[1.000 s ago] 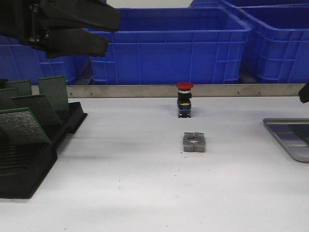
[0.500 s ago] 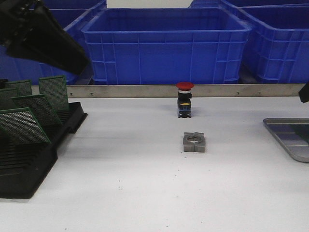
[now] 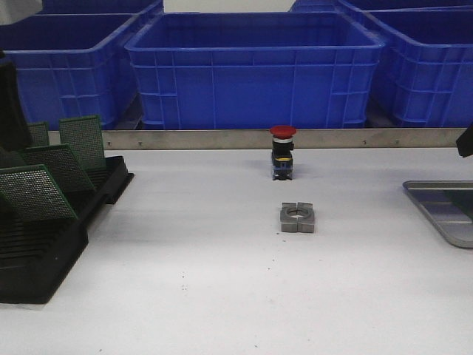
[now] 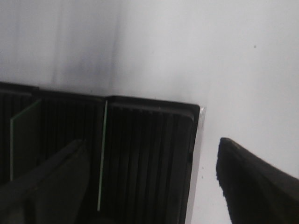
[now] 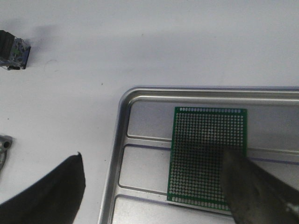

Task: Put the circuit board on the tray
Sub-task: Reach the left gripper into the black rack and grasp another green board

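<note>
My gripper is about to lift the front circuit board (image 3: 34, 194). The board, which stands on edge, will come out alone, because a clear gap (image 4: 72, 128) separates it from its neighbour.
Several green circuit boards (image 3: 33, 194) stand tilted in a black slotted rack (image 3: 44, 251) at the left. My left gripper (image 4: 149, 186) is open and empty above the rack's corner (image 4: 149, 154); thin green board edges (image 4: 102, 154) show between its fingers. In the front view only a dark part of the left arm (image 3: 9, 103) shows at the left edge. The grey metal tray (image 3: 436, 214) lies at the right edge. One circuit board (image 5: 205, 149) lies flat in the tray (image 5: 117, 149). My right gripper (image 5: 152, 196) is open and empty just above it.
A red-topped push button (image 3: 282, 151) stands mid-table, with a square metal block with a hole (image 3: 297, 217) in front of it. Blue plastic bins (image 3: 255, 66) line the back behind a metal strip. The button (image 5: 11, 51) also shows in the right wrist view.
My left arm has swung from the upper left of the front view down and left over the rack, now almost out of that view. The right arm has not moved.
</note>
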Robot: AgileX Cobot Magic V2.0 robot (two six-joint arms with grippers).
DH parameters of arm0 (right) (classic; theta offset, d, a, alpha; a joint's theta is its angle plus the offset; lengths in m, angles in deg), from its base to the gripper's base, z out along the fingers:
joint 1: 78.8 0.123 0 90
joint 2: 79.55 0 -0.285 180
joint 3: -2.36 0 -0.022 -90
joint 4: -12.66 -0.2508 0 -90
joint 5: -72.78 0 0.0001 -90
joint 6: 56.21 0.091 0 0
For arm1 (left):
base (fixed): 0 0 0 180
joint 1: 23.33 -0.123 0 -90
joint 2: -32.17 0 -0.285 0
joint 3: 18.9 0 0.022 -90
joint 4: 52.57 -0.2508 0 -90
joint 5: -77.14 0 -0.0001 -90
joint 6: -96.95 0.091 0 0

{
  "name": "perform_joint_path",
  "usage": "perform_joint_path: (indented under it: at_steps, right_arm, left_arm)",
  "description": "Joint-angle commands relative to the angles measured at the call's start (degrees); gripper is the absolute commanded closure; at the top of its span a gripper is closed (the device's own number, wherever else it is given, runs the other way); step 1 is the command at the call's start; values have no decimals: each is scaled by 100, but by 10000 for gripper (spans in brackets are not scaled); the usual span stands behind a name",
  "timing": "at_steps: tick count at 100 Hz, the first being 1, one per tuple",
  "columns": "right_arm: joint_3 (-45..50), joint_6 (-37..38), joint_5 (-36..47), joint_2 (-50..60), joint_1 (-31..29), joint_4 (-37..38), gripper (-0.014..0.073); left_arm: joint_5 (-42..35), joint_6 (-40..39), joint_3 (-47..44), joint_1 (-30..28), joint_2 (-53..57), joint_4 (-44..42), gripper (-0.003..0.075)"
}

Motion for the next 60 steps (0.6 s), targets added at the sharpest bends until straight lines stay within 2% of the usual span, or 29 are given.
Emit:
perform_joint_path:
  at_steps: [1,16,38,48,60]
  right_arm:
    - [-110,-15,-147,232,-47,-127,-19]
    - [-110,-15,-263,232,-47,-127,-19]
    - [-110,-15,-478,232,-47,-127,-19]
    - [-110,-15,-569,232,-47,-127,-19]
    - [-110,-15,-585,232,-47,-127,-19]
  left_arm:
    - [-119,-270,174,-4,85,-199,205]
    - [-698,-270,174,-4,-144,-184,205]
    - [-915,-270,174,-4,-542,-161,216]
    - [-969,-270,174,-4,-697,-161,305]
    - [-969,-270,174,-4,-741,-158,509]
